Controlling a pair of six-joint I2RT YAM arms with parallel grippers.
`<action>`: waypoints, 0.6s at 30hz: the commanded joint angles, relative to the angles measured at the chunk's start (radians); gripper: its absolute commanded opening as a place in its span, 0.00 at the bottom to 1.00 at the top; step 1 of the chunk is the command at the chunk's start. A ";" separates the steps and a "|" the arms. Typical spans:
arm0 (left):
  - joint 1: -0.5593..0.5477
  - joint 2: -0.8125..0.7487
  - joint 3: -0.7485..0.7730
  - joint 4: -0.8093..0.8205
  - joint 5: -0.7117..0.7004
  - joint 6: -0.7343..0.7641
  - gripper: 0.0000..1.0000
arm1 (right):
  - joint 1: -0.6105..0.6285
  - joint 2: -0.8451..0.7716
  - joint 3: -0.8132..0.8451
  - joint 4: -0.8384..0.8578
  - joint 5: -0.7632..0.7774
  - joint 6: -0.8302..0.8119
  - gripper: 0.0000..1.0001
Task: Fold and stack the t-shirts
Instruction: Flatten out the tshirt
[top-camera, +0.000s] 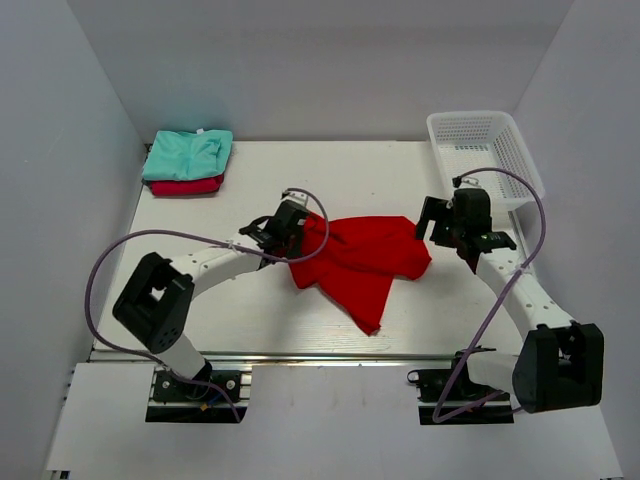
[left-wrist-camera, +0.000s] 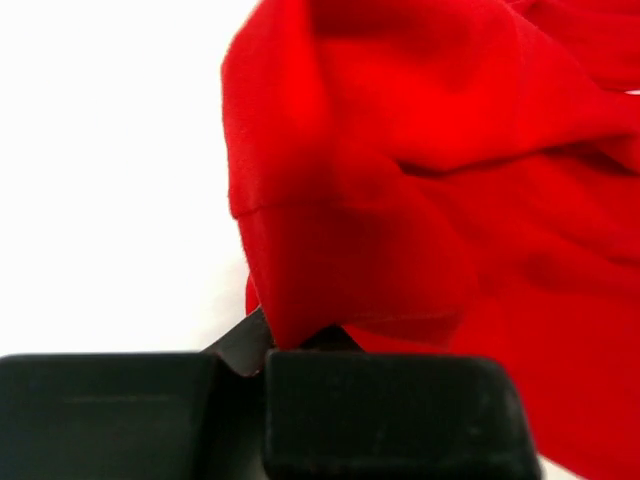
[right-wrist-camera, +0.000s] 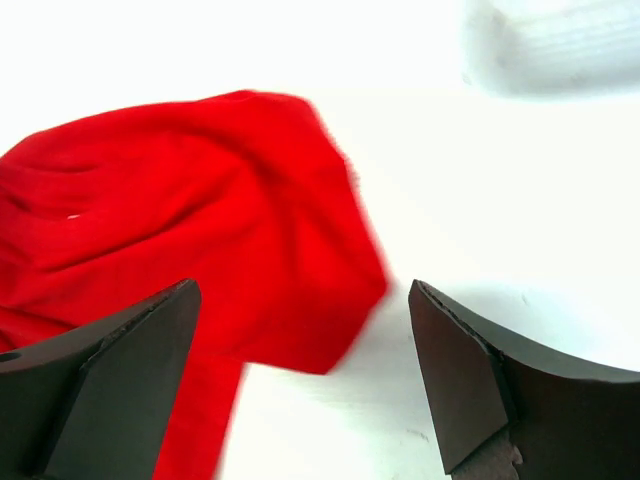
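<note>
The red t-shirt (top-camera: 362, 280) is bunched into a narrow heap by folds (top-camera: 343, 242), so its cloth will drop open into a broad sheet when the robot lifts it.
A bright red t-shirt (top-camera: 365, 258) lies crumpled in the middle of the table. My left gripper (top-camera: 290, 225) is at its left edge, shut on a fold of the red cloth (left-wrist-camera: 420, 180); in the left wrist view the fingers (left-wrist-camera: 380, 410) are pressed together with the hem pinched between them. My right gripper (top-camera: 445, 225) hovers just off the shirt's right edge, open and holding nothing; the cloth (right-wrist-camera: 200, 220) lies partly between its spread fingers (right-wrist-camera: 470, 380). At the back left, a folded mint green t-shirt (top-camera: 188, 155) rests on a folded crimson one (top-camera: 186, 186).
A white mesh basket (top-camera: 470, 116) stands at the back right corner, close behind my right arm; it shows as a blur (right-wrist-camera: 550, 40) in the right wrist view. Grey walls enclose the table on three sides.
</note>
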 joint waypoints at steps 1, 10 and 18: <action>0.024 -0.108 -0.059 -0.107 -0.129 -0.038 0.00 | 0.022 0.024 0.001 0.101 -0.078 -0.059 0.90; 0.033 -0.268 -0.126 -0.169 -0.096 -0.006 0.00 | 0.093 0.237 0.053 0.197 -0.209 -0.088 0.90; 0.033 -0.286 -0.117 -0.178 -0.065 0.017 0.00 | 0.174 0.360 0.098 0.273 -0.264 -0.143 0.87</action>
